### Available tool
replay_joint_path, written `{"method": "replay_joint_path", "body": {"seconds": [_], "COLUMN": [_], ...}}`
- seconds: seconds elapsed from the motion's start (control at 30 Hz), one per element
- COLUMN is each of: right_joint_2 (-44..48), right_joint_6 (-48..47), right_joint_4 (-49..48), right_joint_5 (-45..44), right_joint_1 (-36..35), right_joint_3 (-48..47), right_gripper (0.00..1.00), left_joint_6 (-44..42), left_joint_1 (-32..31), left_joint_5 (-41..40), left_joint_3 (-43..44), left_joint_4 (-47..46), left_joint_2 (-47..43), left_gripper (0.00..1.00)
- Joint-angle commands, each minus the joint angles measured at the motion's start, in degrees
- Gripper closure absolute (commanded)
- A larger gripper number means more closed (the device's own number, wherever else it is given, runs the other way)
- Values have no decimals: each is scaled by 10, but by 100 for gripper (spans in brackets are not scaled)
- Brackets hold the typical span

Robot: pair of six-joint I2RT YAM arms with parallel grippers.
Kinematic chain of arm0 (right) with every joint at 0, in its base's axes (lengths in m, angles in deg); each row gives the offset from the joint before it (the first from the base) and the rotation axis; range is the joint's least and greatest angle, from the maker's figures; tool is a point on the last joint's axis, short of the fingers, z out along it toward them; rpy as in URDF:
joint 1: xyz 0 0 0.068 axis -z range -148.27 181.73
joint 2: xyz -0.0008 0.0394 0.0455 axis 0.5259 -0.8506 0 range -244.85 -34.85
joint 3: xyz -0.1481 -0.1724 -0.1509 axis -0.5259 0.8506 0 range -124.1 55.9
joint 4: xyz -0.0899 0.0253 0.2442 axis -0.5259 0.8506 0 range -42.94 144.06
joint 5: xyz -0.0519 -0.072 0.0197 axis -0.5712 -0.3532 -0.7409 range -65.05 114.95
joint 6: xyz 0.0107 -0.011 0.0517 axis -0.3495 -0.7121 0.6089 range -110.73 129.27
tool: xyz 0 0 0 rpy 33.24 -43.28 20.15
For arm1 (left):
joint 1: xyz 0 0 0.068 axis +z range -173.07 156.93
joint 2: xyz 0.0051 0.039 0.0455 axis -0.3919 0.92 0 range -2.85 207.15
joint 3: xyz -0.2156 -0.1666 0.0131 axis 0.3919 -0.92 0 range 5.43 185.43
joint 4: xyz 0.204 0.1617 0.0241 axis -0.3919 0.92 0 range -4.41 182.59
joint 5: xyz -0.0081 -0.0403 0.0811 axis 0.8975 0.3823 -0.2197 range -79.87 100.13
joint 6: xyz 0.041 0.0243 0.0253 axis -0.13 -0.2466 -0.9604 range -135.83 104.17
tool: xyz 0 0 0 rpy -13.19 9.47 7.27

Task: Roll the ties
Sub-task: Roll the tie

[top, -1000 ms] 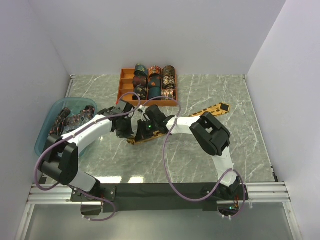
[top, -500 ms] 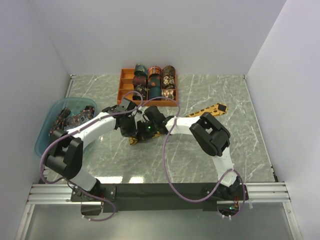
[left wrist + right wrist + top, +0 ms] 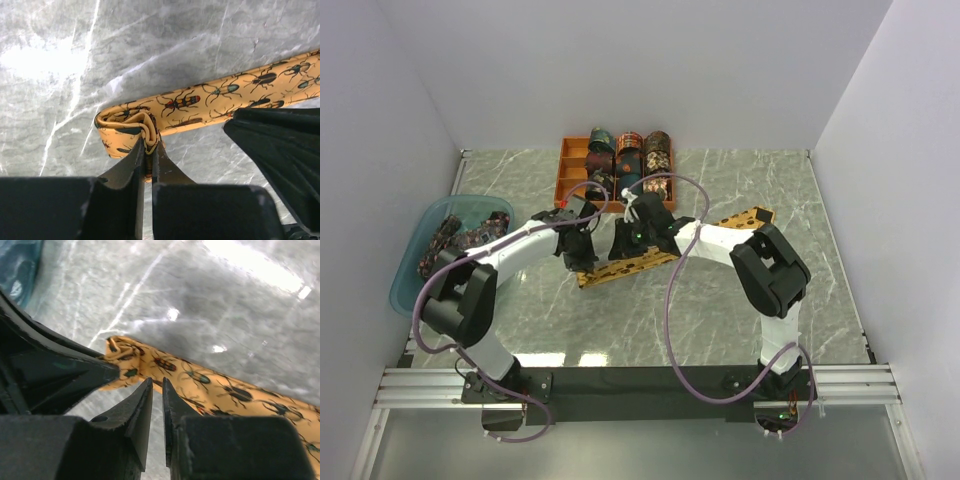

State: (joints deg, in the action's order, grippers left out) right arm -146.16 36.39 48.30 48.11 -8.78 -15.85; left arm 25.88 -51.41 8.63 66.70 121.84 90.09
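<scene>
My left gripper is squeezing the folded end into a crumpled loop (image 3: 131,120). My right gripper should hold the fold steady while my left gripper takes hold of the fold's side edges.
A mustard-gold tie (image 3: 720,225) printed with beetles lies diagonally on the marble table. Its near-left end is folded into a small loop (image 3: 125,122). My left gripper (image 3: 586,262) is shut on that folded end, and the fabric sits pinched between its fingertips (image 3: 150,147). My right gripper (image 3: 623,254) is just right of it, jaws nearly closed with nothing between them. In the right wrist view its tips (image 3: 156,384) point at the tie's near edge (image 3: 225,390), beside the left gripper's finger (image 3: 60,372).
An orange compartment tray (image 3: 567,170) holding several rolled ties stands at the back. A translucent blue basin (image 3: 415,255) with loose dark ties sits at the left. White walls close in the back and both sides.
The right arm has swung its wrist back and to the right, uncovering more of the tie. The left gripper has shifted slightly right, still holding the folded end.
</scene>
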Motion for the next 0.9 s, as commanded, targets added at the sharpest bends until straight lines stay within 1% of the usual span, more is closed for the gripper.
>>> {"method": "replay_joint_path", "body": {"seconds": [0.0, 0.2, 0.23, 0.3, 0.33, 0.4, 0.47, 0.5, 0.57, 0.67, 0.77, 0.87], "right_joint_2": [26, 28, 28, 30, 31, 36, 42, 43, 43, 43, 45, 44], "right_joint_6": [-8, 2, 2, 3, 4, 5, 8, 13, 19, 39, 58, 68], "right_joint_4": [3, -4, -4, -7, -8, -11, -30, -34, -49, -70, -96, -109], "right_joint_5": [-7, -6, -5, -6, -5, -1, 1, 2, 4, 3, 4, 10], "right_joint_1": [3, 2, 3, 3, 3, 3, 2, 3, 3, 4, 12, 18], "right_joint_3": [11, 20, 20, 21, 22, 27, 36, 39, 49, 63, 81, 91], "right_gripper": [78, 77, 76, 76, 76, 73, 67, 66, 64, 63, 63, 62], "left_joint_6": [12, 8, 7, 6, 5, 5, 6, 6, 10, 17, 21, 26], "left_joint_1": [-2, -2, -2, -2, -2, -3, -3, -2, -3, -3, -3, -3], "left_joint_5": [-10, 5, 6, 11, 11, 11, 11, 11, 11, 26, 27, 29], "left_joint_3": [27, 36, 37, 39, 40, 41, 40, 40, 35, 24, 16, 7], "left_joint_4": [-19, -21, -21, -21, -21, -23, -23, -25, -28, -42, -55, -69], "left_joint_2": [13, 30, 34, 36, 38, 36, 31, 30, 24, 16, 7, -4], "left_gripper": [91, 79, 74, 70, 64, 58, 55, 52, 52, 56, 55, 53]}}
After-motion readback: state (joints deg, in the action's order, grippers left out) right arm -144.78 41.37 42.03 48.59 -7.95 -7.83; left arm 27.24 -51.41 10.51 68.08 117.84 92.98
